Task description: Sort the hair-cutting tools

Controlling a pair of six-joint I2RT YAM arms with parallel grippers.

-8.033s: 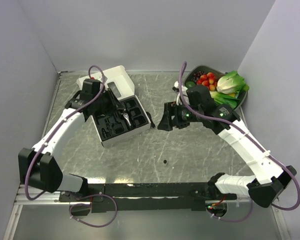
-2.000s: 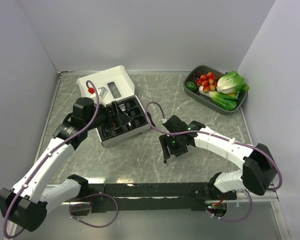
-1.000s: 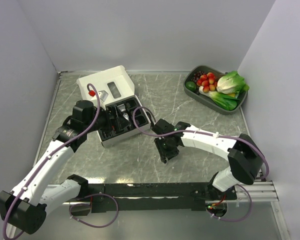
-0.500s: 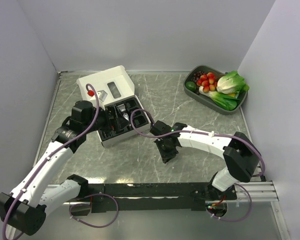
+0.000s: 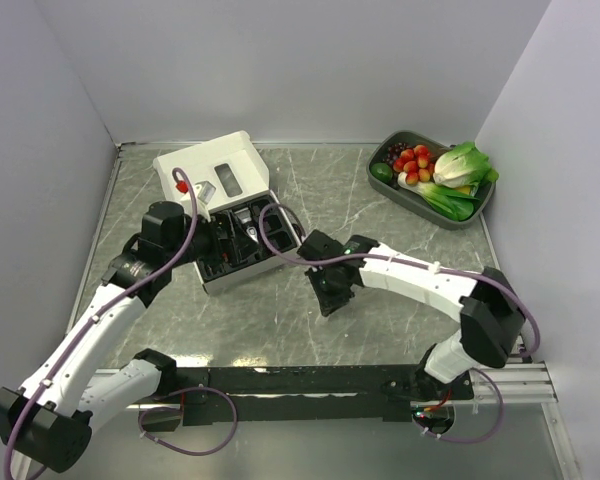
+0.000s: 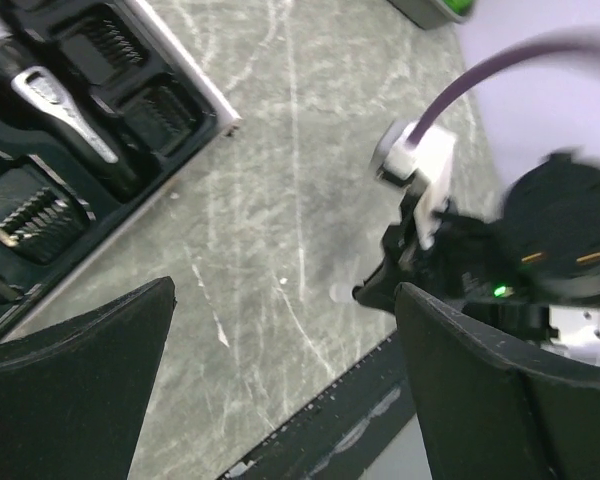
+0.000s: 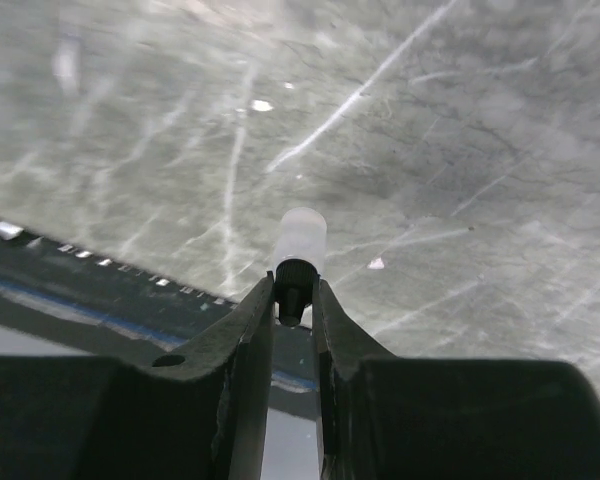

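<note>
My left gripper should stay open and keep waiting until the translucent body [image 7: 303, 233] comes between its fingers, and then close, because the black cap [image 7: 296, 276] is in my right gripper and that body is free.
My right gripper [image 7: 295, 290] is shut on a tiny cylindrical bit [image 7: 302, 240] with a black cap and a translucent body, held just above the table. In the top view this gripper [image 5: 329, 300] is right of the black moulded tray [image 5: 212, 276]. The left wrist view shows the same bit [image 6: 342, 292] at the right gripper's tip. The slim clipper [image 6: 65, 100] with its silver head lies in the tray, with comb attachments [image 6: 30, 212] around it. My left gripper [image 6: 285, 400] is open and holds nothing, hovering over the tray's left side [image 5: 223, 240].
A white cardboard box [image 5: 215, 170] stands behind the tray at the back left. A grey dish of vegetables and fruit [image 5: 435, 180] is at the back right. The black base rail [image 5: 310, 380] runs along the near edge.
My right gripper has come down and shut on the small bit. The left arm has also moved.
</note>
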